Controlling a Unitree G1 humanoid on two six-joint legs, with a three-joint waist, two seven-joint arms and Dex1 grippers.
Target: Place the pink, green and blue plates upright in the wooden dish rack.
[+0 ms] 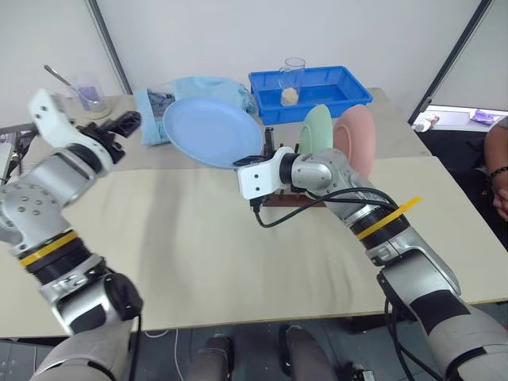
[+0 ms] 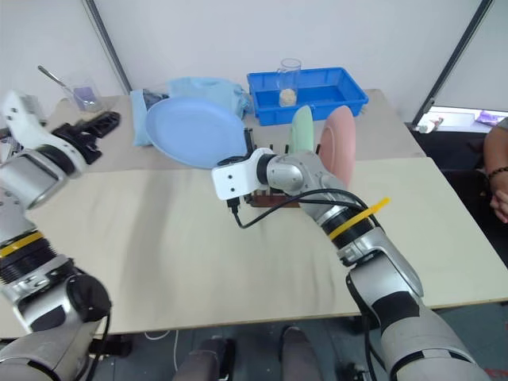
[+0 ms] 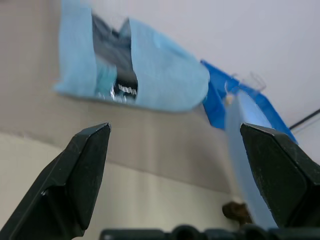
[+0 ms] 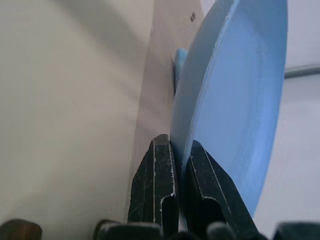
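My right gripper should turn the blue plate upright before lowering it into the rack [image 1: 292, 199], because the plate is slanting broad side up with my right gripper on its lower rim [image 1: 216, 165].
My right gripper [image 4: 175, 145] is shut on the lower rim of the light blue plate [image 1: 210, 131]. It holds the plate tilted in the air above the table, just left of the wooden dish rack [image 2: 271, 203]. The mint green plate [image 1: 316, 131] and the pale pink plate [image 1: 357, 136] stand upright side by side in the rack, behind my right wrist. My left gripper [image 1: 127, 123] is open and holds nothing. It hangs far to the left, well apart from the blue plate. My right arm hides most of the rack.
Behind the rack stands a deep blue tray [image 1: 349, 94] with a glass cup [image 1: 294, 78] in it. A light blue cloth bundle [image 1: 202, 89] lies at the back left, and a glass with a spoon [image 1: 89, 97] is farther left. A person [image 1: 496, 178] sits at the right edge.
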